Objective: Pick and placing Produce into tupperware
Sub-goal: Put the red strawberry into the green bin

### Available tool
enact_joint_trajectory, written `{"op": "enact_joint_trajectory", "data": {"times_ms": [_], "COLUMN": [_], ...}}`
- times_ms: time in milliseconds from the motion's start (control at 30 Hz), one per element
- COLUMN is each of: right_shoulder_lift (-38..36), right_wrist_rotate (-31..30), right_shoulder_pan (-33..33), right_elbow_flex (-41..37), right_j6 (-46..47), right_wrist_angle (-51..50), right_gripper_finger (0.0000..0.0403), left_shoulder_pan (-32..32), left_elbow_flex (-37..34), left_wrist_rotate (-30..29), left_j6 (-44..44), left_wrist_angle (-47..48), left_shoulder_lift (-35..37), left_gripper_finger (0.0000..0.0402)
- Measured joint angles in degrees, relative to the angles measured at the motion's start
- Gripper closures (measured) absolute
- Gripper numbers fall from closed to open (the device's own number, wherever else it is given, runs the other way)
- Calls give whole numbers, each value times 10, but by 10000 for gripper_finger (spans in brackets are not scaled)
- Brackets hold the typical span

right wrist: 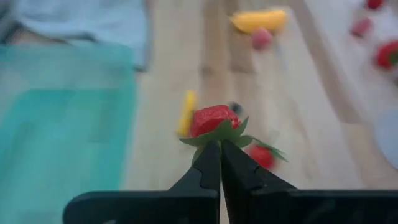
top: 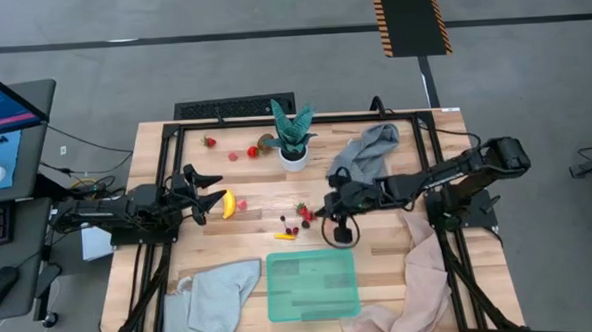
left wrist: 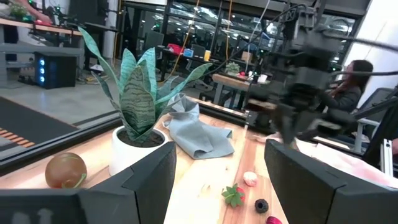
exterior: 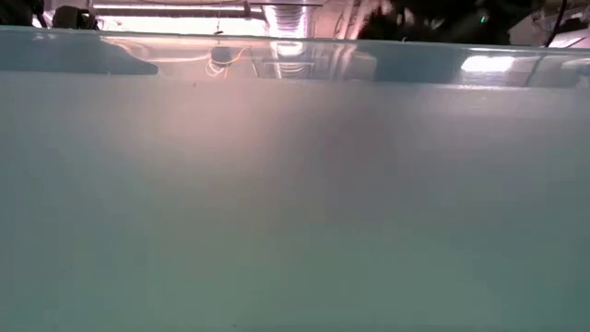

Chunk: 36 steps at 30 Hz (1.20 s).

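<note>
My right gripper should go on carrying the red strawberry until it is inside the tupperware's walls, because the fingers are pinching its leaf cap and the tupperware is open.
My right gripper is at mid-table, shut on a red strawberry, just beyond the far edge of the mint-green tupperware. My left gripper is open and empty at the table's left, beside the yellow banana. More strawberries, dark berries and a small yellow piece lie on the wood between the grippers. A brown round piece lies by the potted plant. The tupperware's wall fills the low view. My right gripper pinches the strawberry by its green leaf cap between the tips of its two shut fingers. The red body sticks out beyond the fingertips. The fingers slant down toward the table's left, and the strawberry looks lifted clear of the wood.
A green plant in a white pot stands at the far middle, with a grey cloth to its right. A pale cloth lies at the near left, a pinkish cloth at the near right. A person sits beyond the table.
</note>
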State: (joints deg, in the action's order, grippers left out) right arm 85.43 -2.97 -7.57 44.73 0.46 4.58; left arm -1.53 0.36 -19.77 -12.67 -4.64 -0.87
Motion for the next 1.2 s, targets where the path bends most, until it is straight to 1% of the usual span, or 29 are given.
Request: {"op": "enact_joint_trajectory", "data": {"times_ms": [200,300,433,533,633,700,833,967,1200], "right_shoulder_lift": [0,0,0,0,0,1,23,56,111], "right_wrist_rotate": [-1,-6,-40,-50,-50,-51,-75,-75,-71], "right_shoulder_pan": [-64,-93,-128,-149,-165,-174,-193,-203,-207], "right_elbow_flex": [27,33,34,34,34,34,34,34,34], "right_j6": [25,32,43,61,85,96,101,112,161], "right_wrist_angle": [1,6,6,11,19,19,33,66,101], "right_gripper_finger": [360,367,382,377,361,358,371,382,357], "left_shoulder_pan": [0,0,0,0,0,0,0,0,0], "left_elbow_flex": [0,0,0,0,0,0,0,0,0], "left_wrist_rotate": [-1,-1,-1,-1,-1,-1,-1,-1,-1], "left_j6": [1,9,14,13,10,10,-1,-6,-17], "left_wrist_angle": [0,0,0,0,0,0,0,0,0], "left_shoulder_lift": [0,0,0,0,0,0,0,0,0], "left_gripper_finger": [166,166,166,166,166,166,166,166,166]}}
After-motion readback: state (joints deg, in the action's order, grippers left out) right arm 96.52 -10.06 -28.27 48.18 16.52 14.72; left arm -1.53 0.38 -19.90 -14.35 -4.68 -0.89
